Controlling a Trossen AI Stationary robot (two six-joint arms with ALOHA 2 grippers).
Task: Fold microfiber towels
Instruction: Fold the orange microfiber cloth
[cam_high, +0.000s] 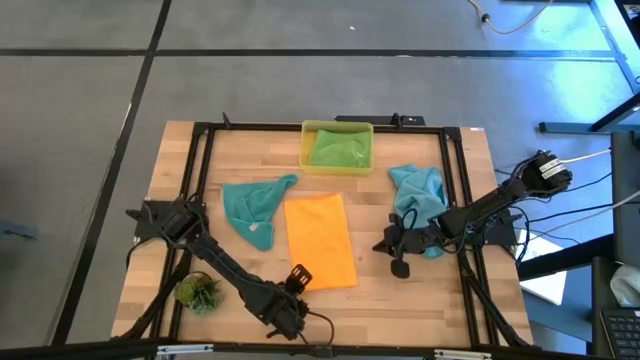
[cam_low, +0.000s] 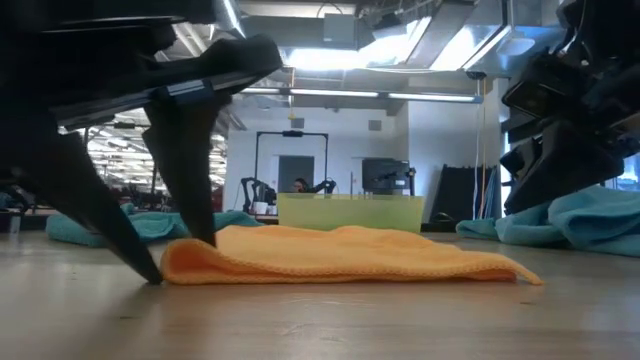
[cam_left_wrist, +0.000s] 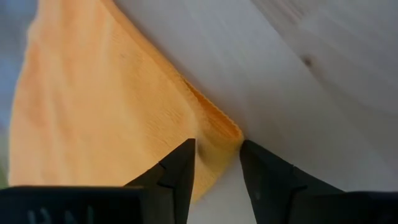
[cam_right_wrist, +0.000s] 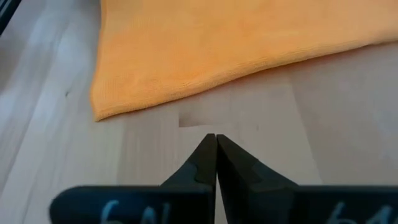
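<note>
The orange towel's doubled layers should fold over together when the robot lifts the towel's near corner and carries it back, because stacked edges meet at that corner.
An orange towel lies doubled over on the wooden table, mid-table. My left gripper is open at its near left corner and points down, with one finger on each side of the corner. My right gripper is shut and empty, hovering just right of the orange towel. A teal towel lies crumpled left of the orange one, and another teal towel lies behind the right gripper. A green towel sits in the yellow bin. My left gripper straddles the orange towel's near left corner from above and slanting. One fingertip is down by the table beside the rounded fold and the other fingertip is over the cloth. I cannot tell whether either finger touches the towel.
A small green plant tuft stands at the near left, beside the left arm. A black frame rims the tabletop. Bare wood shows in front of the orange towel and between it and the right gripper.
</note>
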